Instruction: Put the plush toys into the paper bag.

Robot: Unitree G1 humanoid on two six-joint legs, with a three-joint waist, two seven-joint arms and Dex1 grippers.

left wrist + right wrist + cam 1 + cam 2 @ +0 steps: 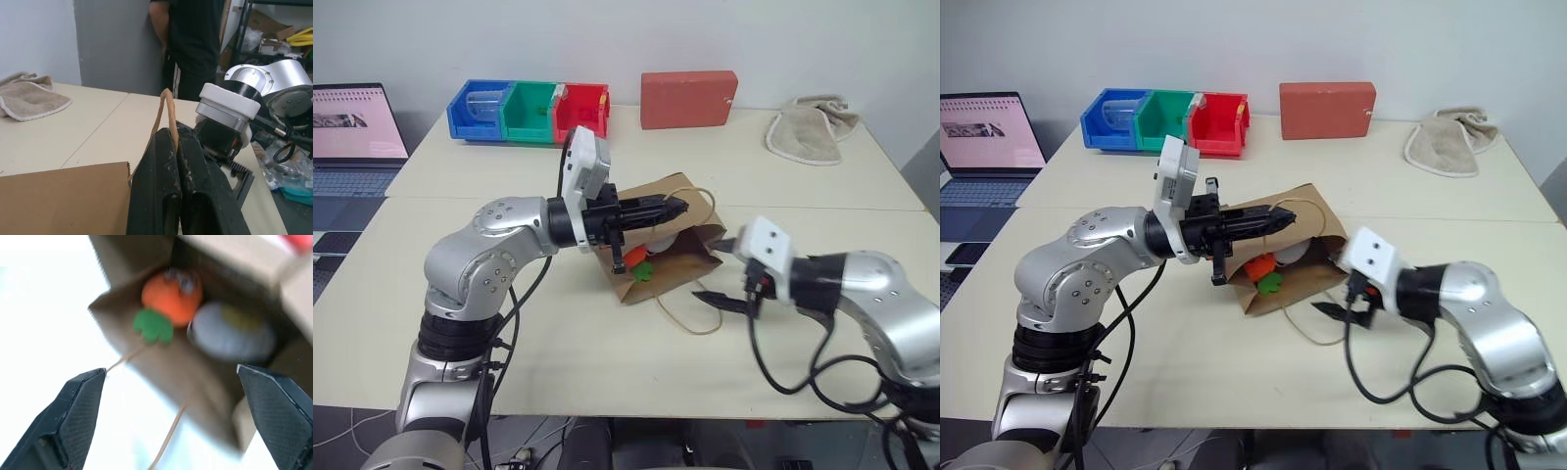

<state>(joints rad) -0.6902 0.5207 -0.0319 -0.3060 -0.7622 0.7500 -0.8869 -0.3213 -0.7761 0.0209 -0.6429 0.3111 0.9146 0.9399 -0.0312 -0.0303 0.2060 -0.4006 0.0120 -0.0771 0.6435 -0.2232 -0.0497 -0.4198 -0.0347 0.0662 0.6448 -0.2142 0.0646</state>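
Observation:
The plush toys are inside the paper bag (644, 259) and its trailing handle (171, 432) is between the open fingers, so the robot's right gripper should keep going toward that handle and close there.
The brown paper bag (690, 262) lies on its side mid-table, its mouth facing my right gripper. My left gripper (675, 207) is shut on one twisted handle (164, 105) and holds the upper side of the mouth up. Inside lie the plush toys: the orange carrot (171, 293) with green leaves (154, 326) and the white egg toy (230, 333) beside it. Just outside the bag's mouth my right gripper (720, 271) is open with nothing between its fingers. The other handle (690, 318) trails on the table.
At the back of the table stand a red box (688, 98) and blue, green and red bins (529, 110). A beige towel (813, 127) lies back right. A laptop (352, 137) sits far left. A person (190, 44) stands beyond the table.

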